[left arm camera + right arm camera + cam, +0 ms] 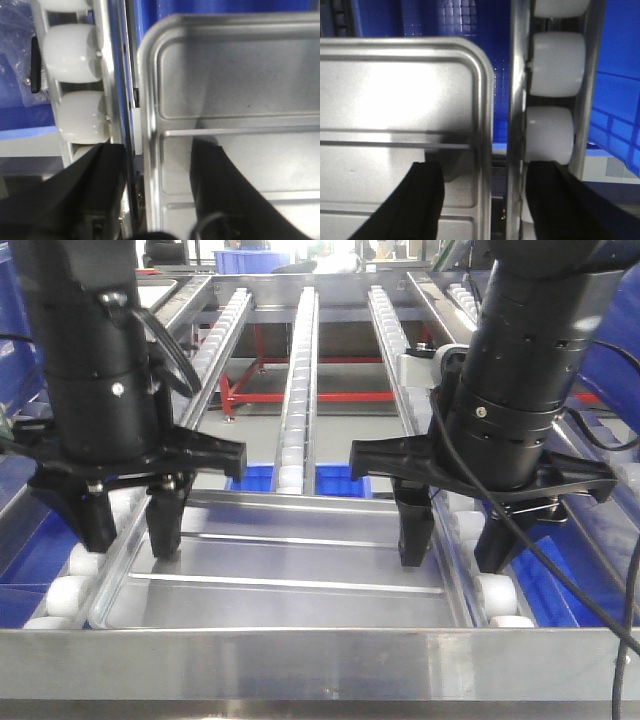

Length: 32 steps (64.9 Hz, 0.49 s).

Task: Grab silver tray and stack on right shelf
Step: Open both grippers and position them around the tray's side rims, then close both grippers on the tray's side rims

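I expect the silver tray (285, 585) to come away alone and stay level when I lift it, as an open gap (502, 100) parts the tray's rim from the steel track.
The silver tray (290, 580) lies flat on the roller shelf (320, 665), just behind the shiny front rail, with its two long ribs showing. My left gripper (130, 530) is open and straddles the tray's left rim: one finger is inside the tray, the other over the rollers. In the left wrist view the left gripper (155, 150) spans the rim of the tray (240, 85). My right gripper (457, 545) is open astride the right rim. The right wrist view shows the right gripper (485, 170) with the tray (395, 90) rim and a steel track between its fingers.
White rollers (70, 52) run along the tray's left side, and more rollers (555, 65) along its right. Long roller tracks (300, 370) stretch away behind the tray. Blue bins (335, 480) sit below the shelf, and red framework (300, 397) shows further back.
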Available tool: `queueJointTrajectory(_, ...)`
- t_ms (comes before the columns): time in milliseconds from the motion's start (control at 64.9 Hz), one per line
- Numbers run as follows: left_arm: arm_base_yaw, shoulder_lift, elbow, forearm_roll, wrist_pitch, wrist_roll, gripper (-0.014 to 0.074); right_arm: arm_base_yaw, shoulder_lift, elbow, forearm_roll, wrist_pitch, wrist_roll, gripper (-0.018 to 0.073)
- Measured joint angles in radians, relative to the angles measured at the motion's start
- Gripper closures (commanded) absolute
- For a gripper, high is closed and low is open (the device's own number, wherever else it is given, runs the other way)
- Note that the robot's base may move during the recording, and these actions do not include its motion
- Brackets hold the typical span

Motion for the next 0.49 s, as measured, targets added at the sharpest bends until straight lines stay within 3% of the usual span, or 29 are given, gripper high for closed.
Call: queueJointTrajectory(493,0.0,0.005,0.0,-0.008,-0.017,0.0,0.0363,0.0,0.001,0.0,0.0,-0.002,0.0,0.008)
